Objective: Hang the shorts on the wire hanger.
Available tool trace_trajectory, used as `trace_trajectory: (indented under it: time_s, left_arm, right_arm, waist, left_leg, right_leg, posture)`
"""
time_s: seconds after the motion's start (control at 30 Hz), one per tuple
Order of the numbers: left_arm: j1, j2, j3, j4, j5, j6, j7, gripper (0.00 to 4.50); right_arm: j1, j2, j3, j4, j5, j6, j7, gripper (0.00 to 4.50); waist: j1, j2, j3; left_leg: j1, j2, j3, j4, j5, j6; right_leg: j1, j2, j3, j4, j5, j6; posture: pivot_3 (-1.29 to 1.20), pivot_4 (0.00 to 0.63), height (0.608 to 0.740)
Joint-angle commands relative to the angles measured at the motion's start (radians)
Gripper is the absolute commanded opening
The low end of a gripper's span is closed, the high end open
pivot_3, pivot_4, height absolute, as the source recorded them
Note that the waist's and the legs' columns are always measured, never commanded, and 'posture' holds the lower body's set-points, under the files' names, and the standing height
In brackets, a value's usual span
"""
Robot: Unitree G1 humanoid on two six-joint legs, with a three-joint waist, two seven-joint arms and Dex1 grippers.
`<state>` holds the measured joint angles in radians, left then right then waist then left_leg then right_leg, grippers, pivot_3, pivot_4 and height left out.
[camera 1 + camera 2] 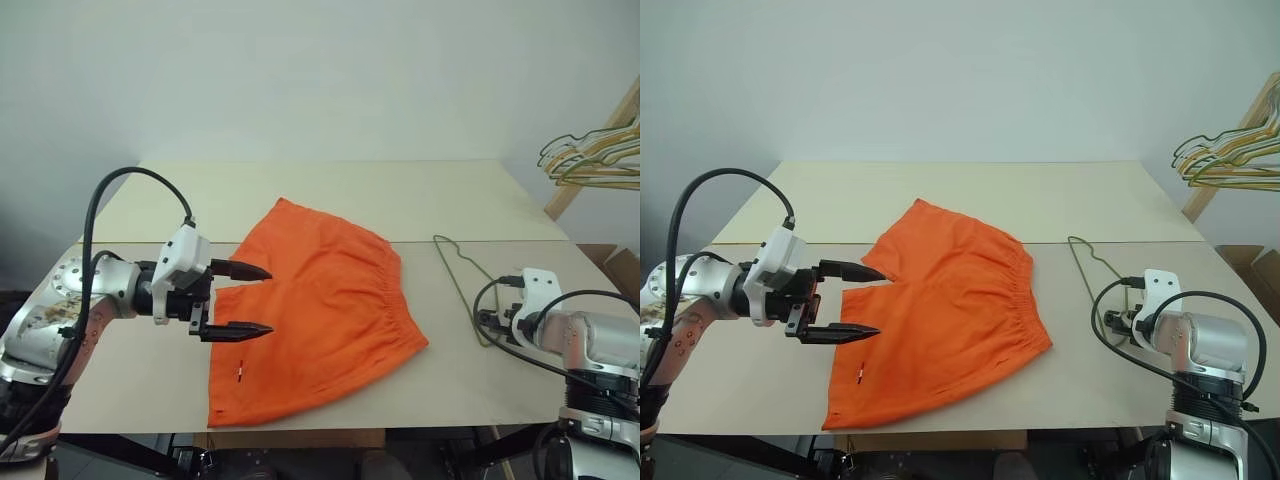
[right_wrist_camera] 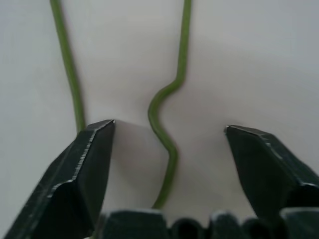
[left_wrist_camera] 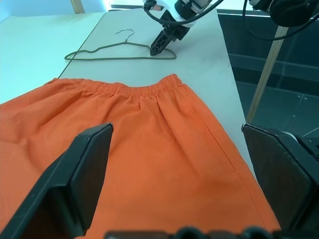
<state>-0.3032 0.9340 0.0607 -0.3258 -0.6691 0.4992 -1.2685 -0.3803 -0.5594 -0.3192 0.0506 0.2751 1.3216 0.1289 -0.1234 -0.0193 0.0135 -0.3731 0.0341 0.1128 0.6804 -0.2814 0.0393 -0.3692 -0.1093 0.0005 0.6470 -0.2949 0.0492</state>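
Observation:
My left gripper should hold the hanger's far end [image 1: 437, 239] while my right gripper takes a new grip on the hanger's near corner, as my right gripper is pointing down over the hanger's bent wire [image 2: 158, 114].
The bright orange shorts [image 1: 320, 310] lie flat in the middle of the table, with the gathered waistband toward the right. My left gripper [image 1: 268, 300] hovers just over their left edge, pointing right, open and holding nothing. To the right of the shorts, the thin olive wire hanger [image 1: 458, 262] lies flat on the table. My right gripper [image 2: 169, 125] points down at the hanger's near end. It is open, with a bent stretch of the wire [image 2: 164, 99] lying between its two fingers and touching neither. The left wrist view shows that gripper [image 3: 162, 45] standing on the hanger [image 3: 114, 50].
A bunch of green and yellow hangers [image 1: 590, 155] hangs on a wooden rack past the table's far right corner. The beige table [image 1: 400, 200] has a seam running across its middle. Its front edge is close below the shorts.

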Motion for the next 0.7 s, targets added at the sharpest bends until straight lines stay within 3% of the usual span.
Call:
trace_trajectory:
  time_s: [0.03,0.3,0.43,0.5,0.63,0.7]
  left_arm:
    - [0.002,0.003,0.032,-0.034,-0.003,-0.017,0.0,4.5]
    - [0.023,0.012,0.046,-0.055,-0.006,-0.014,-0.002,4.5]
    - [0.02,0.012,0.045,-0.051,-0.004,-0.015,-0.006,4.5]
    - [0.008,0.005,0.04,-0.041,0.0,-0.016,-0.001,4.5]
    - [-0.047,-0.021,0.025,0.003,0.016,-0.021,0.021,4.5]
    - [-0.109,-0.041,0.015,0.054,0.03,-0.012,0.041,4.5]
  right_arm:
    - [0.001,-0.008,0.031,0.014,-0.019,0.026,0.006,2.58]
    - [0.011,-0.024,0.099,0.008,-0.041,0.036,0.033,0.1]
    - [0.025,-0.025,0.123,-0.016,-0.07,-0.017,0.027,0.02]
    - [0.049,-0.026,0.151,-0.058,-0.115,-0.149,0.008,0.02]
    - [0.122,-0.098,0.269,-0.168,-0.289,-0.662,-0.003,0.02]
    - [0.167,-0.194,0.35,-0.186,-0.408,-1.005,0.025,0.02]
  waist:
    - [0.0,0.0,0.0]
    - [0.002,-0.003,-0.002]
    - [0.002,-0.004,-0.002]
    - [0.002,-0.004,-0.002]
    - [0.001,0.001,0.001]
    - [-0.002,0.006,0.004]
  left_leg:
    - [0.0,0.0,0.0,0.0,0.0,0.0]
    - [0.0,0.0,0.0,0.0,0.0,0.0]
    - [0.0,0.0,0.0,0.0,0.0,0.0]
    - [0.0,0.0,0.0,0.0,0.0,0.0]
    - [0.0,-0.001,0.0,0.0,0.0,0.0]
    - [0.0,-0.001,0.001,0.0,0.0,0.0]
  right_leg:
    - [0.0,0.0,0.0,0.0,0.0,0.0]
    - [0.001,0.0,-0.001,0.0,0.0,0.0]
    - [0.001,0.0,-0.001,-0.001,0.0,0.0]
    - [0.001,0.0,-0.001,-0.001,0.0,0.0]
    - [0.0,0.0,0.001,-0.001,0.0,0.001]
    - [-0.002,0.0,0.002,-0.001,0.0,0.001]
  posture:
    - [-0.14,0.0,0.74]
    - [-0.13,0.0,0.74]
    - [-0.14,0.0,0.74]
    - [-0.15,0.0,0.74]
    - [-0.16,0.0,0.74]
    - [-0.17,0.0,0.74]
